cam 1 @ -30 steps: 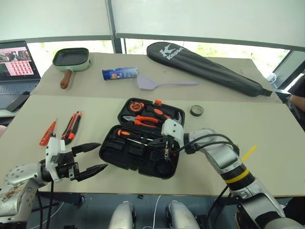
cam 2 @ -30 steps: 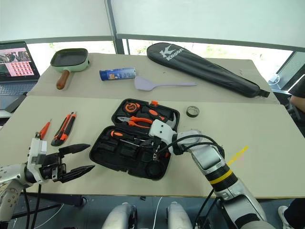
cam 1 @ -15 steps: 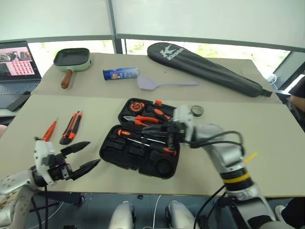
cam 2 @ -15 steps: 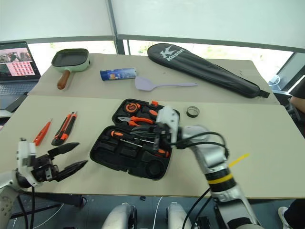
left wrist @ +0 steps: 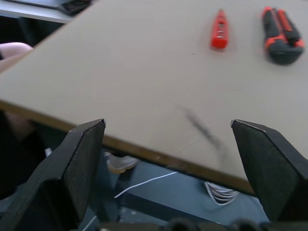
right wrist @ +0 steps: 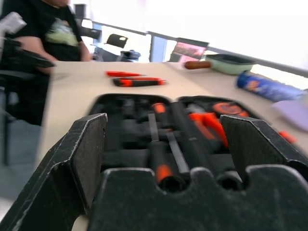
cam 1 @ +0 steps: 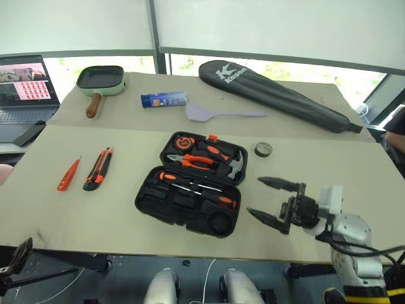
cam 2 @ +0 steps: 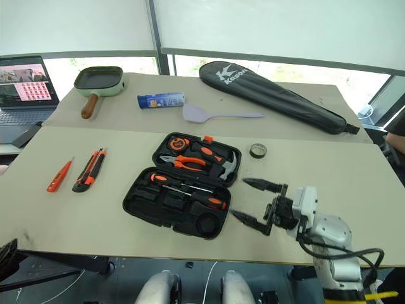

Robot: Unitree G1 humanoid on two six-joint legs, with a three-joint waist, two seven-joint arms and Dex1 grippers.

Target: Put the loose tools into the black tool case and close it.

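The black tool case shows an empty groove (cam 1: 166, 192) next to the screwdrivers, so the orange tester pen (cam 1: 69, 175) will rest flat in it once the robot lowers the pen.
The black tool case (cam 1: 149, 204) lies open mid-table, with pliers, a hammer and a tape measure in its far half. Two orange-and-black screwdrivers (cam 1: 218, 201) rest in its near half. Just right of the case, my right gripper (cam 1: 254, 196) is open and empty, pointing at it. The orange tester pen (cam 1: 68, 174) and the black-and-orange utility knife (cam 1: 98, 170) lie side by side on the left of the table. The dark tape roll (cam 1: 263, 149) sits right of the case's far half. My left gripper (left wrist: 166, 124) is open and empty, off the table's near left edge.
At the back are a green frying pan (cam 1: 101, 79), a blue can (cam 1: 163, 99), a lilac spatula (cam 1: 202, 113) and a long black racket bag (cam 1: 278, 95). A laptop (cam 1: 22, 85) stands far left. A person (right wrist: 43, 33) is beyond the table's left end.
My right gripper opened, left a screwdriver in the case and drew back to the case's right. My left arm swung left and back, off the table's edge.
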